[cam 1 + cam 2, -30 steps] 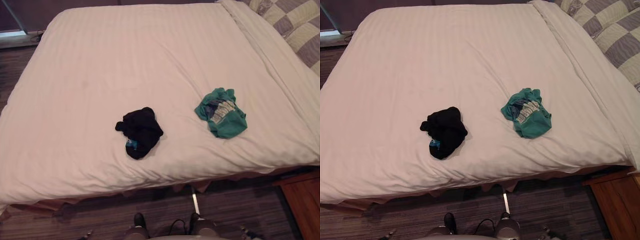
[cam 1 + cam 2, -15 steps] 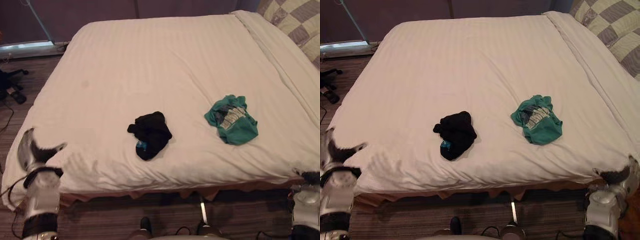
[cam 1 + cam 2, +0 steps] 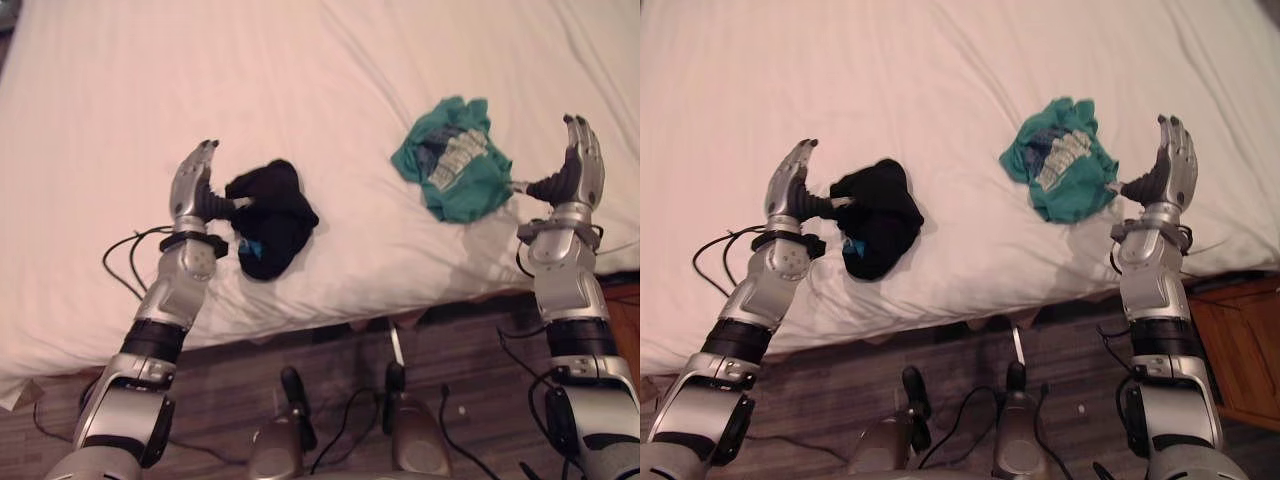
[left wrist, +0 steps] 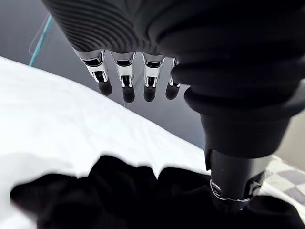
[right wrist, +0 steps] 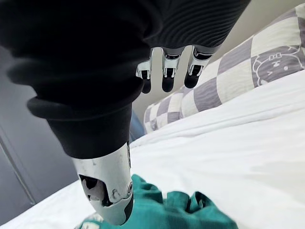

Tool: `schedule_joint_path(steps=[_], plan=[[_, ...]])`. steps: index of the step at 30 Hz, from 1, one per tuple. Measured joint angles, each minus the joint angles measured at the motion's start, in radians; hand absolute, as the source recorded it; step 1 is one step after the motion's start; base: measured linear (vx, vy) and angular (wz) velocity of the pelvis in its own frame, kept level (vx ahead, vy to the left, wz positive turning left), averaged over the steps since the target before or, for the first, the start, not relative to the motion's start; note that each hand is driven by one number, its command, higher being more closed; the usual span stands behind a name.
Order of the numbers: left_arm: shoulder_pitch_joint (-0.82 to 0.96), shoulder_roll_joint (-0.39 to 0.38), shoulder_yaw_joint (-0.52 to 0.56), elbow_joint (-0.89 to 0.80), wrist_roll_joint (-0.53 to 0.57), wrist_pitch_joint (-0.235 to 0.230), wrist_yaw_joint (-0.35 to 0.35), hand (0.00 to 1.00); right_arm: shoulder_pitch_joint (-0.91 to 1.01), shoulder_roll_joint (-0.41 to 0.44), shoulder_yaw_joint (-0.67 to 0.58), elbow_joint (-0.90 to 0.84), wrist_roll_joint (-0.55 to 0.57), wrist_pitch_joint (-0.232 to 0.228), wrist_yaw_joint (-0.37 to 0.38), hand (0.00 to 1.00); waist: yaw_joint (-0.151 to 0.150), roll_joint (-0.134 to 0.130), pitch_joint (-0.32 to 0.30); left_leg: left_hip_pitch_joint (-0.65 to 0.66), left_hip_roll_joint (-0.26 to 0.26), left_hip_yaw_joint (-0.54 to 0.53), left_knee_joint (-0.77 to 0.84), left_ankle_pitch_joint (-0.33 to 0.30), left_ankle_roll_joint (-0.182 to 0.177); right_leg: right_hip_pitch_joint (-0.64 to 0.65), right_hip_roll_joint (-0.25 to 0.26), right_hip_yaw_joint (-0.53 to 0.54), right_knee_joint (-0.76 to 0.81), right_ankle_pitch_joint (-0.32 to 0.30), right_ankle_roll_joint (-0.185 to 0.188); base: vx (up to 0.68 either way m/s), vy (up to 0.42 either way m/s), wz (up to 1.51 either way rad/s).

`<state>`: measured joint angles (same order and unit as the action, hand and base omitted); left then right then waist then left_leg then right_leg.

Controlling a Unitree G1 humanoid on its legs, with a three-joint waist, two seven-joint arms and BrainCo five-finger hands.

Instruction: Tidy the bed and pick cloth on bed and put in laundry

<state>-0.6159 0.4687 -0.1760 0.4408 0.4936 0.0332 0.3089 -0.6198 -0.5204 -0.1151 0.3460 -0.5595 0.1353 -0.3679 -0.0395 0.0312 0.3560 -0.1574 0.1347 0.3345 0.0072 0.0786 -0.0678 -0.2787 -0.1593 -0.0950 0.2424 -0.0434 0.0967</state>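
Note:
My gripper is going to carry the green cloth (image 3: 455,162). Loose folds (image 3: 462,108) gather the cloth into a tight heap, so I expect it to stay bunched with its ends hanging down as I carry it.
A crumpled black cloth (image 3: 268,215) lies on the white bed (image 3: 150,80) near its front edge. My left hand (image 3: 194,185) is raised just left of it, open, with the thumb reaching toward the black cloth (image 4: 143,200). A bunched green cloth (image 3: 452,168) with a printed patch lies further right on the bed. My right hand (image 3: 577,165) is up just right of it, open with straight fingers. In the right wrist view the green cloth (image 5: 171,207) sits under the thumb. Neither hand holds anything.
Checked pillows (image 5: 228,81) lie at the bed's head, beyond the green cloth. A wooden nightstand (image 3: 1240,340) stands at the lower right beside the bed. Dark striped floor (image 3: 340,370) runs along the bed's front edge.
The camera has dipped and closed in on the bed's front edge. Both arms have risen from the bed's corners; each hand now stands beside one cloth.

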Motion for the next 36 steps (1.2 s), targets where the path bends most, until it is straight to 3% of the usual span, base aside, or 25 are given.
schedule_joint_path(steps=[4,11,14,15,19,21,24,28,31,33,35,36], plan=[[-0.105,-0.045,-0.050,0.151,0.028,0.000,0.007,1.00,-0.093,0.001,0.019,-0.021,0.009,0.003,-0.004,0.00,0.001,-0.002,0.067,-0.053,0.001,0.018,0.011,0.008,0.010,-0.060,0.002,0.021,-0.002,0.028,-0.002,-0.02,0.005,-0.11],[-0.184,-0.048,-0.048,0.233,0.068,-0.002,-0.004,1.00,-0.236,0.013,0.131,-0.010,0.020,0.011,0.000,0.00,0.005,-0.003,0.071,-0.094,0.002,0.035,0.023,0.010,0.013,-0.090,0.006,0.043,-0.043,0.068,0.005,0.00,0.006,-0.09],[-0.189,-0.072,-0.047,0.221,0.051,-0.040,-0.004,1.00,-0.392,0.004,0.171,0.166,0.041,0.010,0.002,0.00,0.026,0.010,0.078,-0.152,0.000,0.007,0.040,0.014,0.021,-0.117,0.000,0.022,-0.057,0.084,0.009,0.00,0.013,0.19],[-0.187,-0.077,-0.047,0.208,0.036,-0.046,-0.004,1.00,-0.410,-0.004,0.172,0.194,0.044,0.010,0.003,1.00,0.027,0.017,0.081,-0.164,-0.001,-0.004,0.044,0.016,0.023,-0.122,-0.002,0.013,-0.056,0.085,0.010,0.01,0.016,0.37],[-0.093,-0.131,0.004,0.027,-0.072,-0.102,-0.003,1.00,-0.503,-0.092,0.174,0.405,0.091,0.006,0.023,1.00,0.059,0.066,0.104,-0.239,-0.011,-0.046,0.049,0.033,0.035,-0.174,-0.017,-0.024,-0.044,0.086,0.013,0.04,0.013,0.33],[0.011,-0.166,0.027,-0.083,-0.177,-0.150,-0.003,1.00,-0.531,-0.155,0.166,0.467,0.124,-0.008,0.021,1.00,0.073,0.100,0.121,-0.263,-0.015,-0.066,0.070,0.033,0.035,-0.190,-0.028,-0.040,-0.014,0.078,0.023,0.07,0.010,0.25],[0.139,-0.189,0.045,-0.181,-0.293,-0.175,-0.005,1.00,-0.535,-0.203,0.150,0.492,0.176,-0.015,0.040,1.00,0.083,0.101,0.121,-0.268,-0.012,-0.073,0.079,0.030,0.036,-0.209,-0.036,-0.041,0.041,0.057,0.033,0.04,-0.039,0.14],[0.278,-0.232,0.074,-0.267,-0.378,-0.175,-0.042,1.00,-0.462,-0.204,0.091,0.450,0.246,-0.020,0.056,1.00,0.085,0.100,0.121,-0.247,-0.011,-0.073,0.082,0.026,0.039,-0.191,-0.047,-0.049,0.073,0.024,0.031,0.03,-0.061,0.15],[0.390,-0.278,0.102,-0.268,-0.414,-0.160,-0.073,1.00,-0.214,-0.125,-0.007,0.262,0.331,-0.026,0.067,1.00,0.081,0.084,0.124,-0.153,-0.012,-0.073,0.069,0.013,0.030,-0.096,-0.047,-0.064,0.066,0.002,0.029,0.07,-0.062,0.02],[0.462,-0.296,0.131,-0.261,-0.443,-0.150,-0.090,1.00,-0.026,-0.022,-0.056,0.108,0.403,-0.041,0.060,1.00,0.073,0.060,0.114,-0.093,-0.012,-0.073,0.050,0.010,0.026,-0.036,-0.045,-0.070,0.055,-0.013,0.030,0.08,-0.056,-0.01],[0.557,-0.322,0.202,-0.196,-0.527,-0.137,-0.093,1.00,0.229,0.189,-0.078,-0.032,0.515,-0.097,0.059,1.00,0.050,0.003,0.042,-0.038,-0.014,-0.070,0.010,0.009,0.021,0.013,-0.031,-0.072,0.024,-0.026,0.026,0.12,-0.052,-0.07],[0.580,-0.332,0.220,-0.177,-0.548,-0.130,-0.093,1.00,0.292,0.247,-0.080,-0.054,0.539,-0.112,0.060,1.00,0.049,-0.012,0.024,-0.018,-0.013,-0.066,-0.004,0.011,0.019,0.028,-0.026,-0.071,0.015,-0.027,0.026,0.15,-0.055,-0.18]])
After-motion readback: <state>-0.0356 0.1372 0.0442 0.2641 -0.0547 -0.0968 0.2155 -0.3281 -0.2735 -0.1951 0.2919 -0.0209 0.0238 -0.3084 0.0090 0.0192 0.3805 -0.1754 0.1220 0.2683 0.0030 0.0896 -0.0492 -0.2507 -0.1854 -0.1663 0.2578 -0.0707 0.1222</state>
